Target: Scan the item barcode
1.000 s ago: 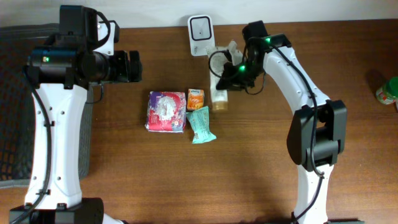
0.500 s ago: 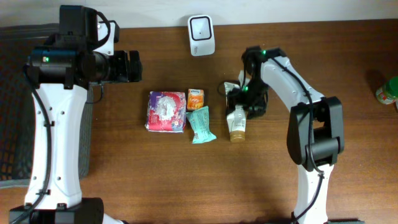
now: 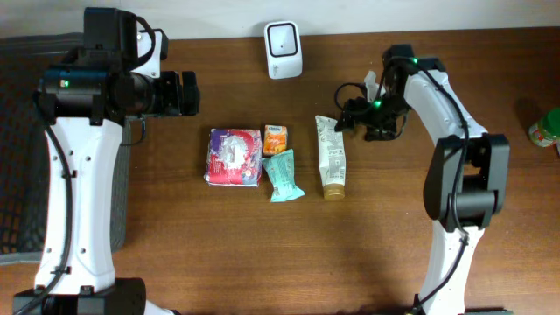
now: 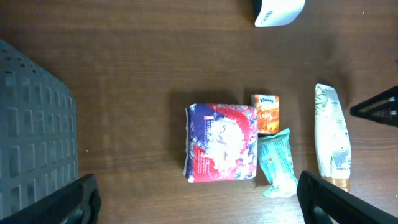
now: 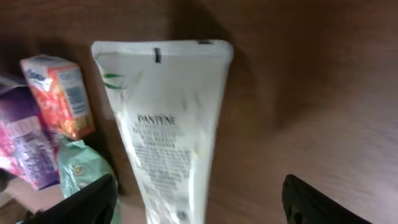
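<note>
I should center my right gripper's fingers over the tube's middle and pinch it before scanning, because they are off to one side of the white tube [image 3: 332,160].
The white scanner [image 3: 283,38] stands at the table's back edge. A white tube [image 3: 330,157] lies flat on the table, right of a teal packet [image 3: 283,175], a small orange box [image 3: 276,138] and a purple-red packet [image 3: 234,156]. My right gripper [image 3: 346,119] hovers just right of the tube's upper end, open and holding nothing. In the right wrist view the tube [image 5: 168,124] lies below the spread jaws of that gripper [image 5: 202,202]. My left gripper [image 3: 188,94] hangs open, up and left of the packets. Its wrist view shows the gripper [image 4: 199,199] wide apart above the purple-red packet [image 4: 222,142].
A dark grey mesh bin [image 3: 17,131] sits along the left edge, also seen from the left wrist as the bin [image 4: 31,124]. A green object [image 3: 547,127] stands at the far right edge. Bare wood lies in front of the items.
The right gripper carried the tube down from beside the scanner, opened and let it go on the table. It then drew back to the right. The left arm stayed still.
</note>
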